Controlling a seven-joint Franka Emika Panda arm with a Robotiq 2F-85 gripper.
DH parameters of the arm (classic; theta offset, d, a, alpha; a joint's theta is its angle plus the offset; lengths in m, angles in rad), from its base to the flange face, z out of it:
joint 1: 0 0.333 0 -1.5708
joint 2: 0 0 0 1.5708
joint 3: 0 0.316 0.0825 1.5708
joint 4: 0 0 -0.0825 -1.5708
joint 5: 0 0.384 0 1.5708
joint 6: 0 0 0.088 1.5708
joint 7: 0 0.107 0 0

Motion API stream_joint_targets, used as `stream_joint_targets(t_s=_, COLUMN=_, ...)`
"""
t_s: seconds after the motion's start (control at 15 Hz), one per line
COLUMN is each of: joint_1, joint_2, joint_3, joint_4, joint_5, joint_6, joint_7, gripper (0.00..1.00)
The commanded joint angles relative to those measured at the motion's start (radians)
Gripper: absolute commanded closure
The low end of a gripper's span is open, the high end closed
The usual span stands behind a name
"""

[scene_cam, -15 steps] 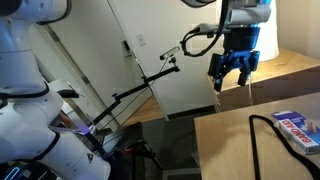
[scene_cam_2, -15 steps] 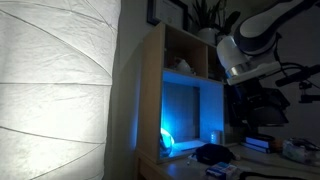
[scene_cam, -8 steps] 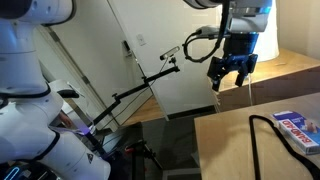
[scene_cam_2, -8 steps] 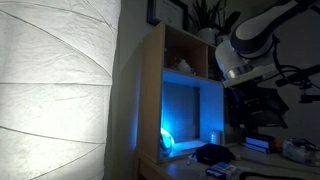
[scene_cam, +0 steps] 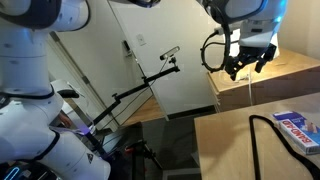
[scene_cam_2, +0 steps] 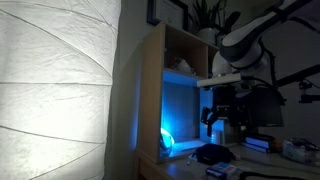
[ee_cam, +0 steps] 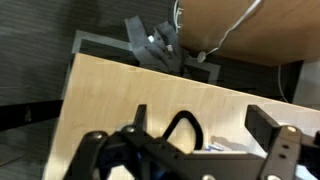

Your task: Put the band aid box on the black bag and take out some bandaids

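Next, I move across and line up over the band aid box (scene_cam: pixel 299 130) before lowering, as my gripper's open fingers frame the black strap loop (ee_cam: pixel 184 119) near the table's edge.
The band aid box (scene_cam: pixel 297 127), blue with a white band and red lettering, lies flat on the wooden table (scene_cam: pixel 225 145) at the right edge of an exterior view. A black strap loop (scene_cam: pixel 262 133) lies just left of it; the black bag's body cannot be made out there. My gripper (scene_cam: pixel 248 64) hangs open and empty well above the table, up and left of the box. In the wrist view the gripper (ee_cam: pixel 204 116) frames the strap loop (ee_cam: pixel 182 124), with a blue sliver of the box (ee_cam: pixel 213 147) below it. A dark lump (scene_cam_2: pixel 213 155) sits under the gripper (scene_cam_2: pixel 222 124).
A wooden cabinet (scene_cam: pixel 292 74) stands behind the table. A black jointed stand (scene_cam: pixel 148 86) reaches in from the left, by the white wall panel. A shelf lit blue (scene_cam_2: pixel 186 110) and a large paper lamp (scene_cam_2: pixel 60 90) fill the dim view. A grey cloth lies beyond the table edge.
The arm has swung right and the wrist has turned, carrying the gripper nearer over the table. The jaws stay open. Box and strap have not moved.
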Motion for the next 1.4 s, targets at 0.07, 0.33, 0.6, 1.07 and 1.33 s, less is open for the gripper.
stream_joint_targets(t_s=0.07, joint_1=0.009, joint_2=0.063, joint_3=-0.004, joint_4=0.022, joint_5=0.021, joint_6=0.268, joint_7=0.116, gripper=0.00)
stream_joint_targets(t_s=0.33, joint_1=0.038, joint_2=0.110, joint_3=-0.074, joint_4=0.022, joint_5=-0.069, joint_6=0.404, joint_7=0.300, gripper=0.00)
stream_joint_targets(t_s=0.6, joint_1=0.036, joint_2=0.111, joint_3=-0.144, joint_4=0.018, joint_5=-0.207, joint_6=0.286, joint_7=0.416, gripper=0.00)
stream_joint_targets(t_s=1.07, joint_1=0.011, joint_2=0.138, joint_3=-0.151, joint_4=0.073, joint_5=-0.334, joint_6=0.090, joint_7=0.430, gripper=0.00)
stream_joint_targets(t_s=1.33, joint_1=0.013, joint_2=0.180, joint_3=-0.099, joint_4=0.108, joint_5=-0.329, joint_6=0.097, joint_7=0.390, gripper=0.00)
